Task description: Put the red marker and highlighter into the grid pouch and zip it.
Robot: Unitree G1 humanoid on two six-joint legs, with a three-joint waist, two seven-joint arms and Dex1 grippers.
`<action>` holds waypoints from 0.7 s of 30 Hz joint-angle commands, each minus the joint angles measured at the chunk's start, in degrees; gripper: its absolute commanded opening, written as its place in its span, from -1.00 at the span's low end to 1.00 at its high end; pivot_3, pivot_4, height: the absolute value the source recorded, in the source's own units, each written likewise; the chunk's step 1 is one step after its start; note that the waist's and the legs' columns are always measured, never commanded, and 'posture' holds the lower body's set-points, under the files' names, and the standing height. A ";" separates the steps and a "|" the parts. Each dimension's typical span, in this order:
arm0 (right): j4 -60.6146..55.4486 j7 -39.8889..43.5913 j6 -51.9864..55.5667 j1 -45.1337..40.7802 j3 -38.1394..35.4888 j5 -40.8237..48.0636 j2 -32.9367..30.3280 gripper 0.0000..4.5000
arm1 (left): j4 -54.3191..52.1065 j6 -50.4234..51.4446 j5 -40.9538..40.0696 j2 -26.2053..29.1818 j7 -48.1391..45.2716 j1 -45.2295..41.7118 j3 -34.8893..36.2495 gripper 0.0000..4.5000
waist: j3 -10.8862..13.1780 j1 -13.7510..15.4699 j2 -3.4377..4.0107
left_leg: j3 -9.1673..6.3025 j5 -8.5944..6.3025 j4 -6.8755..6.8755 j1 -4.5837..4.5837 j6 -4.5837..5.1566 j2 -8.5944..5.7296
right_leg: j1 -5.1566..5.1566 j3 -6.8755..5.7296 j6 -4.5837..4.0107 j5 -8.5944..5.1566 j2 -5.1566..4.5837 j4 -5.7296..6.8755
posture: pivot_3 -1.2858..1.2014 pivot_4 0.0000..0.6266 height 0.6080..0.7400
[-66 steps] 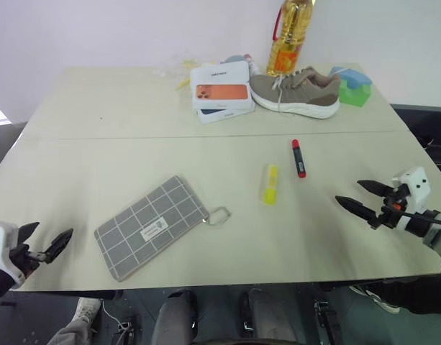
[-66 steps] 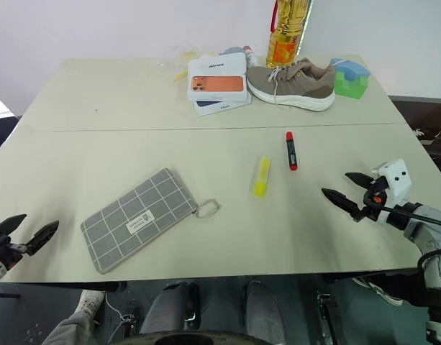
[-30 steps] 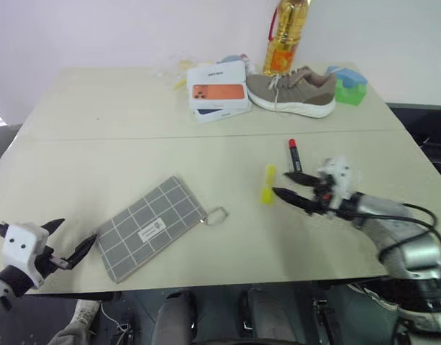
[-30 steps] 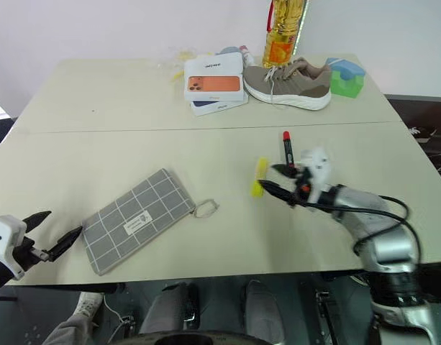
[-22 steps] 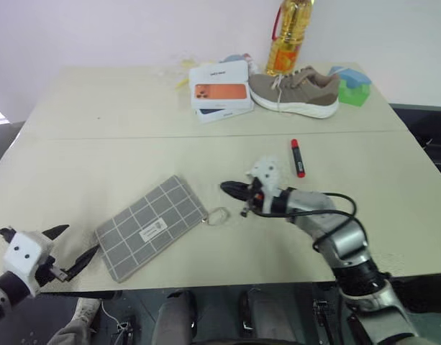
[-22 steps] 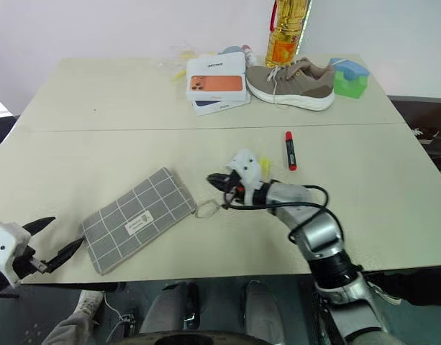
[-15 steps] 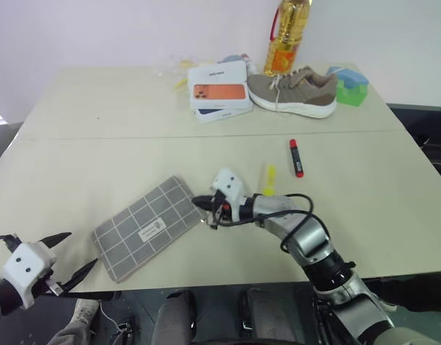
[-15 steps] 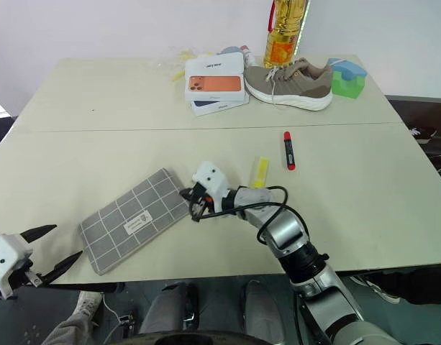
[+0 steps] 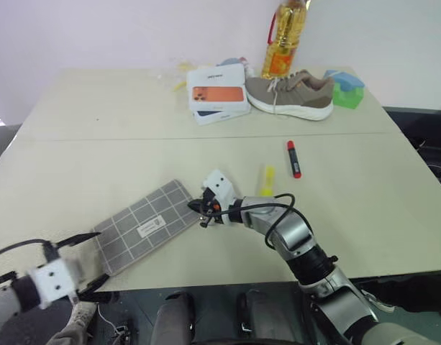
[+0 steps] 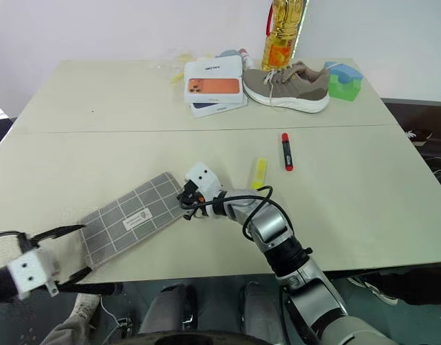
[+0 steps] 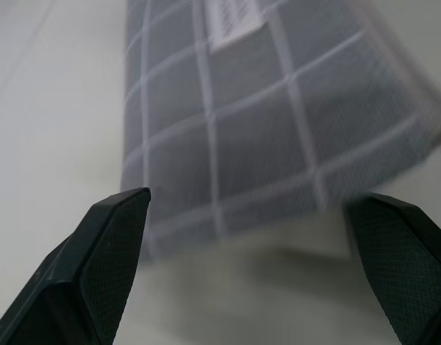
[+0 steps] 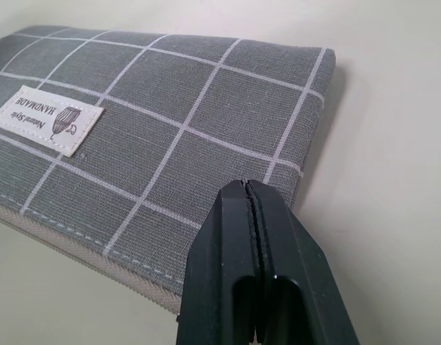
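My left gripper should hold up the grid pouch's near end (image 9: 105, 253), since it lies loose inside the open gripper, before my right gripper takes the zip pull.
The grid pouch (image 9: 144, 224) lies flat near the table's front left, label up. My right gripper (image 9: 203, 211) is shut, its fingertips (image 12: 247, 188) resting at the pouch's right corner by the zipper edge. The zip pull is hidden under them, so I cannot tell whether it is pinched. My left gripper (image 9: 91, 259) stands open at the pouch's near-left end, and its fingers (image 11: 108, 237) straddle that end (image 11: 278, 108) without touching it. The yellow highlighter (image 9: 267, 180) and the red marker (image 9: 293, 158) lie on the table to the right of the pouch.
At the back of the table (image 9: 98, 108) stand stacked white phone boxes (image 9: 220, 92), a tan shoe (image 9: 296, 92), a yellow oil bottle (image 9: 283, 36) and a green and blue block (image 9: 344, 88). The pouch's near end sits close to the table's front edge.
My right gripper has swung left from beside the highlighter to the pouch's right corner and shut there. My left gripper has rolled and moved in to the pouch's near-left end, still open.
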 commanded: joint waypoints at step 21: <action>-2.19 -5.67 -8.28 -1.43 -11.13 -2.16 -4.59 -1.00 | -3.58 11.06 -8.06 -3.55 12.11 -15.27 -15.28 -0.99 | -0.08 0.70 0.09 | 0.13 0.01 0.09 -0.10 0.00 0.02 | 0.04 -0.11 0.22 0.13 0.02 -0.01 | 0.03 -0.52 1.00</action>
